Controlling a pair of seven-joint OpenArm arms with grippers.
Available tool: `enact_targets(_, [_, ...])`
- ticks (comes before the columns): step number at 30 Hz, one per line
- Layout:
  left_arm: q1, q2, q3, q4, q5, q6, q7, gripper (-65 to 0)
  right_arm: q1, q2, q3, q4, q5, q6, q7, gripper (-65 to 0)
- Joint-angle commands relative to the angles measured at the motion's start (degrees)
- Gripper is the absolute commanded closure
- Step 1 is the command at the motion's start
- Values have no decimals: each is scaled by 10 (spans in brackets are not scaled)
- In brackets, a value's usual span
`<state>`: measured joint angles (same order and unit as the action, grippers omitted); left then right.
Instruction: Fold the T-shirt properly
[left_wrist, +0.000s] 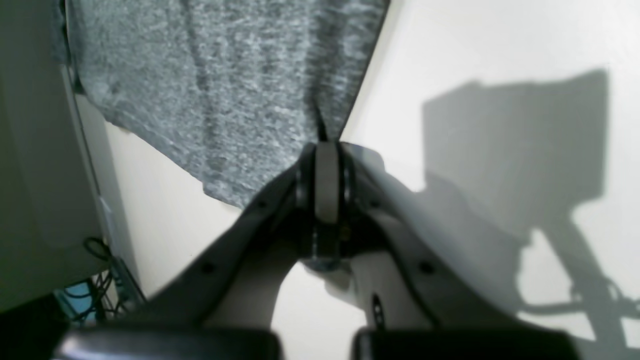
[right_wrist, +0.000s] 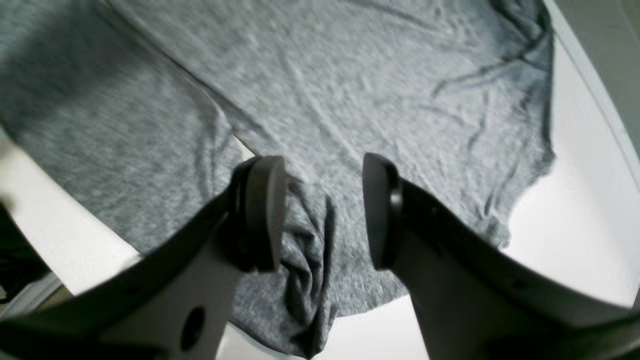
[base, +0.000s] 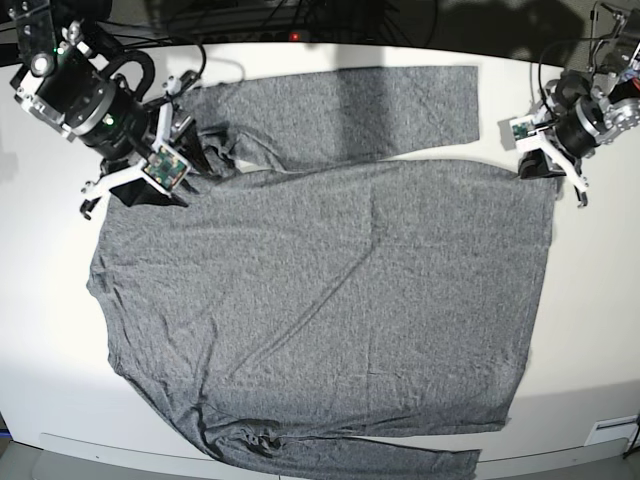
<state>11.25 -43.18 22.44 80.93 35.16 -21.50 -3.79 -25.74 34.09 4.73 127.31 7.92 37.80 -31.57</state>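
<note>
The near sleeve (base: 350, 112) is joined to the T-shirt only at the shoulder (base: 232, 153), so I expect the sleeve to drag along at a slant when the robot folds the T-shirt's near edge over.
The heather-grey T-shirt (base: 320, 300) lies spread flat over the white table (base: 600, 330). One long sleeve (base: 340, 110) stretches across the far side and the other (base: 350, 462) runs along the near edge. My left gripper (base: 535, 162) is at the shirt's far right corner. In the left wrist view that gripper (left_wrist: 327, 150) is shut, with the edge of the T-shirt (left_wrist: 225, 90) pinched at its tips. My right gripper (base: 198, 150) is at the far left by the shoulder. It stands open (right_wrist: 321, 165), its fingers either side of a bunched fold of the T-shirt (right_wrist: 350, 75).
Dark cables (base: 300, 20) run behind the table's far edge. The table's edge (left_wrist: 90, 150) lies just left of the left gripper, with wiring below it. Bare table (right_wrist: 575, 200) shows right of the right gripper, up to its rim.
</note>
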Motion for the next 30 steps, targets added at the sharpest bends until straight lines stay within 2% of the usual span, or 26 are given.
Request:
enact_targets(1, [2, -10, -1, -1, -10, -19, 8, 0, 3, 7, 3, 11, 0, -5, 13, -261])
enact_targets(4, [2, -10, -1, 0, -42, -19, 8, 0, 2, 7, 3, 11, -35, -5, 5, -277])
enact_targets(7, [2, -10, -1, 0, -57, -19, 8, 0, -4, 15, 3, 9, -98, -3, 2, -392])
enact_targets(9, [2, -8, -1, 0, -57, -19, 8, 0, -22, 40, 3, 6, -114, -4, 2, -423])
enact_targets(11, [2, -6, -1, 0, -57, -19, 8, 0, -47, 78, 3, -3, -117, -2, 2, -423])
enact_targets(15, [1, 3, -1, 1, -56, -19, 8, 0, -102, 150, 3, -36, -192, 4, 25, -422])
enact_targets(18, [1, 18, -1, 2, -57, -19, 8, 0, -123, 185, 3, -58, -231, 5, 54, -422])
enact_targets(20, [1, 31, -1, 2, -56, -19, 8, 0, -126, 195, 3, -69, -250, 21, 64, -422])
enact_targets(23, [-1, 44, -1, 2, -54, -19, 8, 0, -125, 201, 3, -101, -290, 22, 114, -417])
enact_targets(27, [-2, 46, -1, 2, -38, -19, 9, 0, -125, 201, -20, -152, -354, 22, 172, -366])
enact_targets(30, [-2, 46, -1, 2, -31, -19, 12, 0, -123, 201, -41, -176, -380, 22, 198, -363])
